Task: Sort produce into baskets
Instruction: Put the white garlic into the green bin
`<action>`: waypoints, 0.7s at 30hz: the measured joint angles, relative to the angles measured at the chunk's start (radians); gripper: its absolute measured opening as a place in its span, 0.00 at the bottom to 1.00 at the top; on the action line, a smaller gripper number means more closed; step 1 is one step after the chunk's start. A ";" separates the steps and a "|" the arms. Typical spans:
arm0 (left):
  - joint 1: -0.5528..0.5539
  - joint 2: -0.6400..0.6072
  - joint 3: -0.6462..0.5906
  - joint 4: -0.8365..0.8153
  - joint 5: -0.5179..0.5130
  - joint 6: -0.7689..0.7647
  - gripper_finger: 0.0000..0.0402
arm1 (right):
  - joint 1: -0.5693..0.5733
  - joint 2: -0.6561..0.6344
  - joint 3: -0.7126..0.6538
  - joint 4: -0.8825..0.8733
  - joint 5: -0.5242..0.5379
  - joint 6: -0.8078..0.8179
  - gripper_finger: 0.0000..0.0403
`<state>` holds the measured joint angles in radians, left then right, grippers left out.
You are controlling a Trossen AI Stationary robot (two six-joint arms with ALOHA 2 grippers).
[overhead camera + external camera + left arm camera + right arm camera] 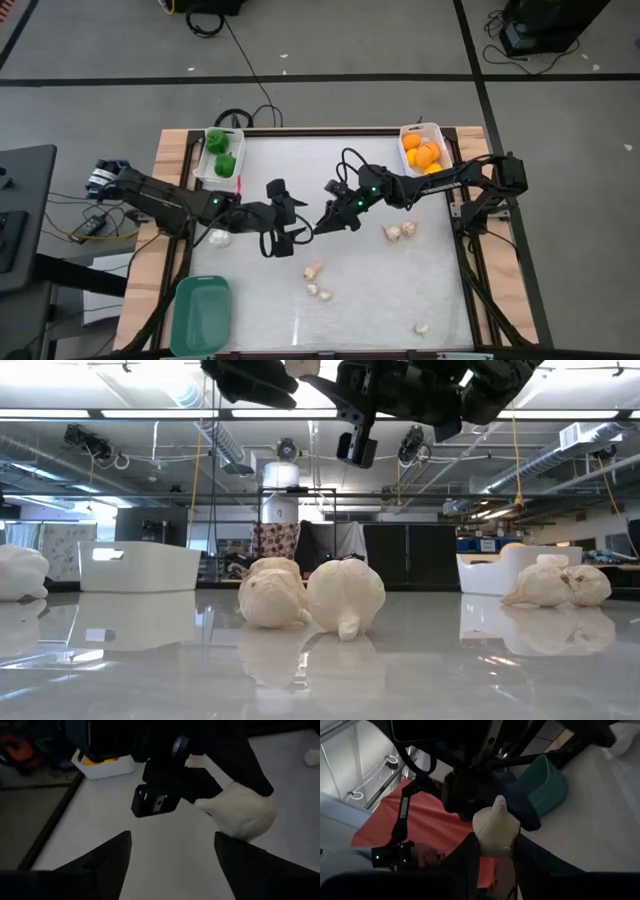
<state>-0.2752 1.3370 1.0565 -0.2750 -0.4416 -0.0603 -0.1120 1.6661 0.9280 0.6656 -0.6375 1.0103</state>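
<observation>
I should center my open left gripper on the garlic's body (pixel 247 815) before I take it, because the garlic is in line with one finger of my left gripper (pixel 230 839).
My right gripper (pixel 322 220) is above the table's middle, shut on a whitish garlic-like piece (pixel 495 827), which also shows in the left wrist view (pixel 240 810). My left gripper (pixel 300 222) is open and faces it from the left, with its fingers (pixel 107 857) just short of the piece. Green peppers lie in the white bin (pixel 220 153) at the far left. Orange and yellow fruits lie in the white bin (pixel 422 148) at the far right. The teal bin (pixel 200 313) stands at the near left. My right gripper pinches the garlic piece's round body (pixel 492 842) between its two fingers, which come from the table's right. The pointed stem (pixel 499 802) sticks out past the fingertips toward my left gripper. The piece is lifted clear of the table.
Several loose garlic pieces lie on the white table: one by the left arm (pixel 218 237), two at the right (pixel 400 230), three near the middle front (pixel 316 285), and one at the near right (pixel 421 327). Wooden rails edge the table.
</observation>
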 joint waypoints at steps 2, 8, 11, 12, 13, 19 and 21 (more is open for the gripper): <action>0.003 -0.002 0.002 -0.033 -0.006 -0.033 0.77 | -0.002 0.000 0.001 0.005 0.004 0.000 0.28; 0.014 -0.016 0.003 -0.189 0.014 -0.134 0.81 | -0.020 0.001 0.004 0.099 0.027 0.023 0.28; 0.021 -0.031 0.003 -0.179 -0.011 -0.131 0.81 | -0.028 0.002 0.003 0.103 0.001 0.041 0.28; 0.021 -0.033 0.003 -0.154 -0.017 -0.127 0.81 | -0.035 0.002 0.003 0.102 0.000 0.041 0.28; 0.020 -0.035 0.003 -0.129 -0.027 -0.114 0.81 | -0.040 0.002 0.003 0.101 -0.003 0.041 0.28; 0.025 -0.033 0.003 0.084 -0.013 0.077 0.81 | -0.048 0.002 0.003 0.097 -0.024 0.042 0.28; 0.024 -0.030 0.003 0.110 -0.009 0.109 0.81 | -0.048 0.002 0.003 0.097 -0.030 0.042 0.28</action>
<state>-0.2517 1.3068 1.0595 -0.1654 -0.4509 0.0488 -0.1604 1.6676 0.9314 0.7624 -0.6674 1.0525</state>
